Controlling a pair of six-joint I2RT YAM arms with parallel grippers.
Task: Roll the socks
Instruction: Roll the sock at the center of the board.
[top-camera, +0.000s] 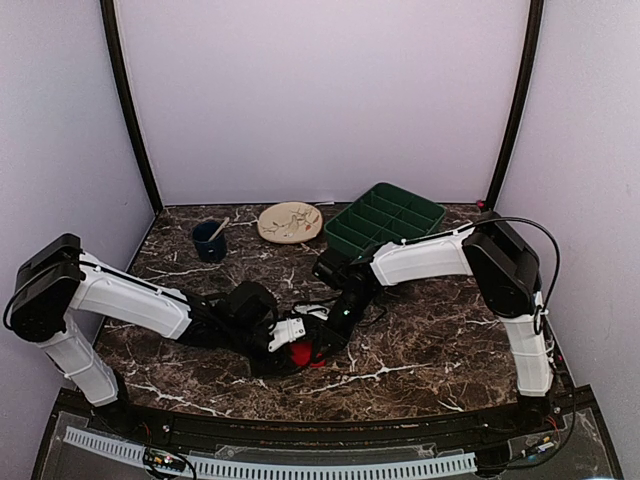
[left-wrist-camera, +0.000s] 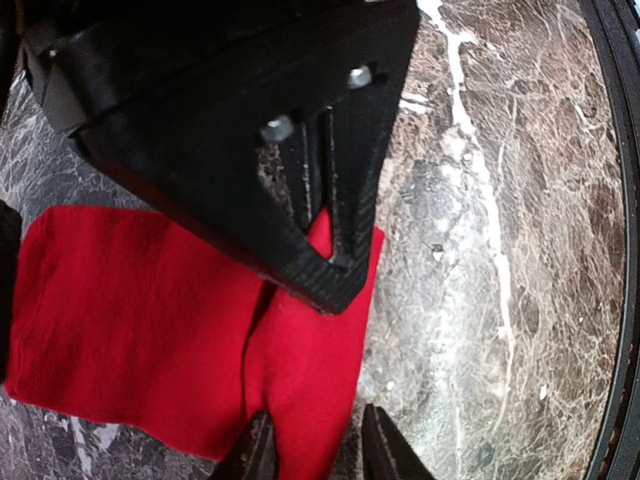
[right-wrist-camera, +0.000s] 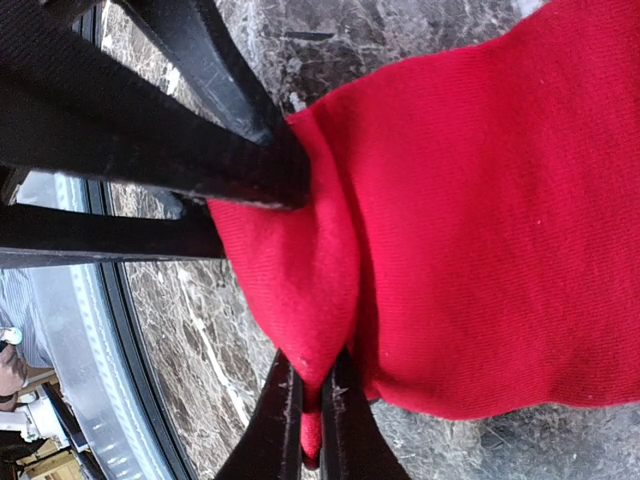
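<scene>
Both my grippers are crowded at the folded edge of the red socks (right-wrist-camera: 312, 290) while the socks' far end (left-wrist-camera: 40, 300) is loose, so next my right gripper opens and grabs that far end.
The red socks (top-camera: 303, 353) lie flat on the marble table near its front edge, mostly hidden under both grippers in the top view. My right gripper (right-wrist-camera: 312, 420) is shut on a pinched-up fold of the red socks (right-wrist-camera: 500, 200). My left gripper (left-wrist-camera: 315, 455) stands partly open astride the folded edge of the socks (left-wrist-camera: 150, 320). Its left finger touches the fabric and its right finger sits on bare marble just beside it. The right gripper's black body (left-wrist-camera: 250, 130) hangs over that same fold. I cannot tell the two socks apart.
A blue cup (top-camera: 209, 240) with a utensil in it, a beige plate (top-camera: 290, 221) and a green compartment tray (top-camera: 385, 220) stand at the back of the table. The table's black front rim (left-wrist-camera: 620, 250) runs close to the socks.
</scene>
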